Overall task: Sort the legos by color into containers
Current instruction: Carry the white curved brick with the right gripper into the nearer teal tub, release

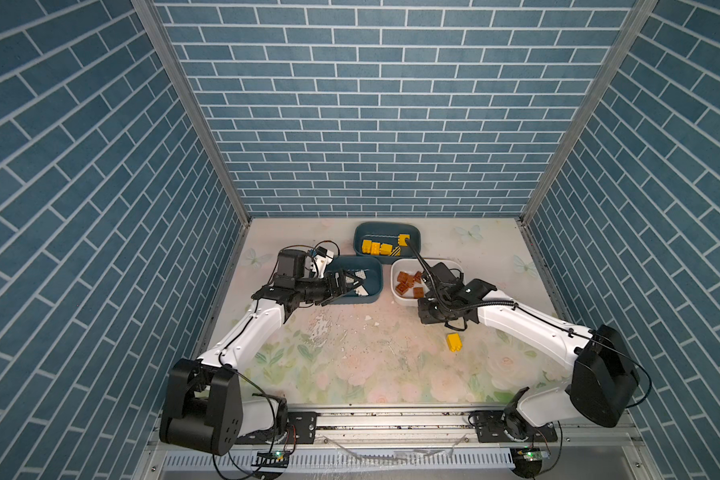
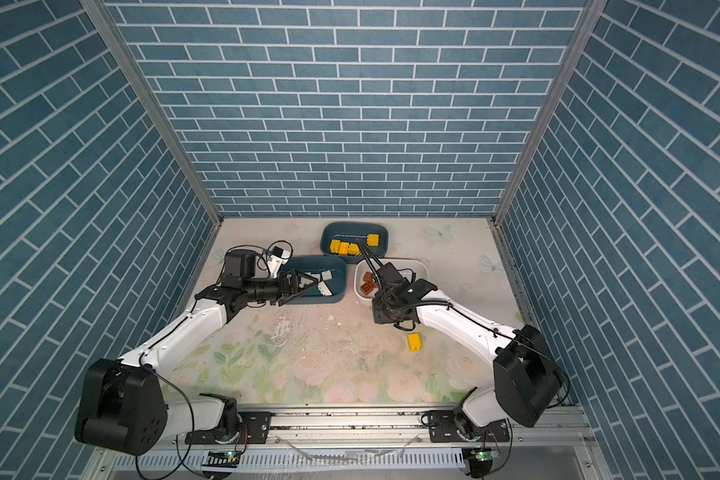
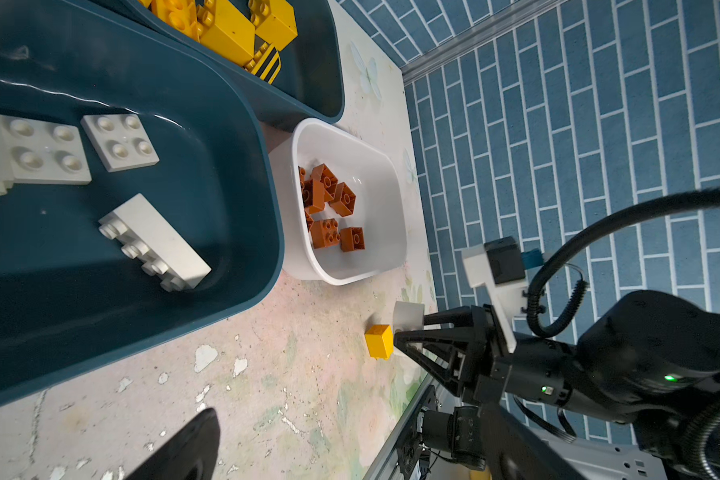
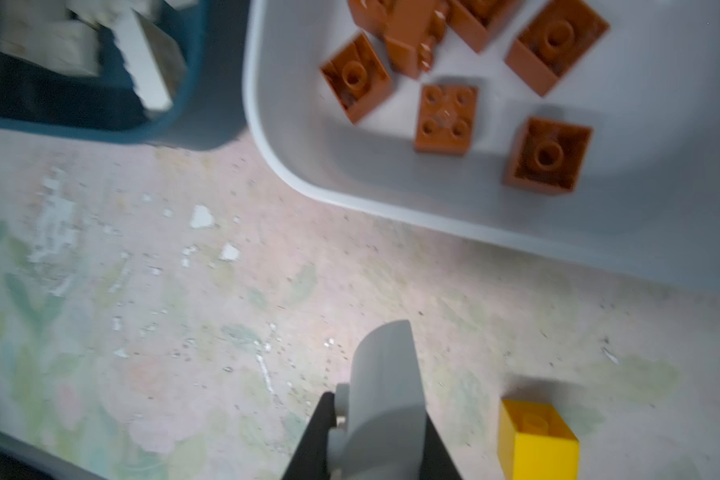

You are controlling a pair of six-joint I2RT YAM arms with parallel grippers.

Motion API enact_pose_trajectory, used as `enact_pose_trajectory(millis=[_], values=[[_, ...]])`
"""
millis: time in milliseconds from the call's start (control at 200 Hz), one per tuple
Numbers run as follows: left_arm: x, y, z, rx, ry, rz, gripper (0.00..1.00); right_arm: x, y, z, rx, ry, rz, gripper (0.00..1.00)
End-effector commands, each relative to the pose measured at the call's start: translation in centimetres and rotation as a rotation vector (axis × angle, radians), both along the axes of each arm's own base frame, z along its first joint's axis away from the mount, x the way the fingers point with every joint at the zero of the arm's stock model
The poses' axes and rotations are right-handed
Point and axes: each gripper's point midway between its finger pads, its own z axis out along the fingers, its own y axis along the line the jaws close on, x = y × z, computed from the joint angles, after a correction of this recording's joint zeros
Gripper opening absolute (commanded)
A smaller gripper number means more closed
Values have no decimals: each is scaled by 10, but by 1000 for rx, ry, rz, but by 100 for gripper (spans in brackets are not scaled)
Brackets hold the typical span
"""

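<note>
I am holding the white lego in my right gripper point(image 4: 388, 392), and it matches the legos in the near teal tub point(image 2: 336, 281), so I should keep carrying it until it hangs over that tub.
A single yellow lego point(image 1: 454, 342) lies loose on the floral table, in front of the containers. My right gripper point(image 4: 385, 353) hangs just beside that lego point(image 4: 537, 440), apart from it, with its jaws closed on a white lego held between them. My left gripper point(image 1: 360, 286) stands open and empty over the near teal tub point(image 1: 377, 291), which holds white legos point(image 3: 154, 243). The far teal tub point(image 1: 416, 239) holds yellow legos point(image 1: 377, 248). In the white tub point(image 1: 395, 291) lie several brown legos point(image 3: 329, 208).
The three tubs sit close together at the back middle of the table. A black cable point(image 1: 416, 255) from my right arm arcs over the far teal tub and the white tub. Blue brick walls close in three sides. A metal rail point(image 1: 391, 419) runs along the front.
</note>
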Motion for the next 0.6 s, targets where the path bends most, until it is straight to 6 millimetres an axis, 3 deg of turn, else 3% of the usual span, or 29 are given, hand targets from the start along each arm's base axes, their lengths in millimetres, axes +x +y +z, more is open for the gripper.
enact_pose_trajectory(millis=[0,170,285,595], values=[[-1,-1,16,9,-53,-15,99,19,49,19,145,-25,86,14],[-6,5,16,39,-52,-8,100,52,106,31,262,-42,150,14],[-9,11,17,43,-51,10,100,71,133,32,289,-44,167,14],[-13,21,13,54,-41,47,100,115,158,4,194,-51,134,16]])
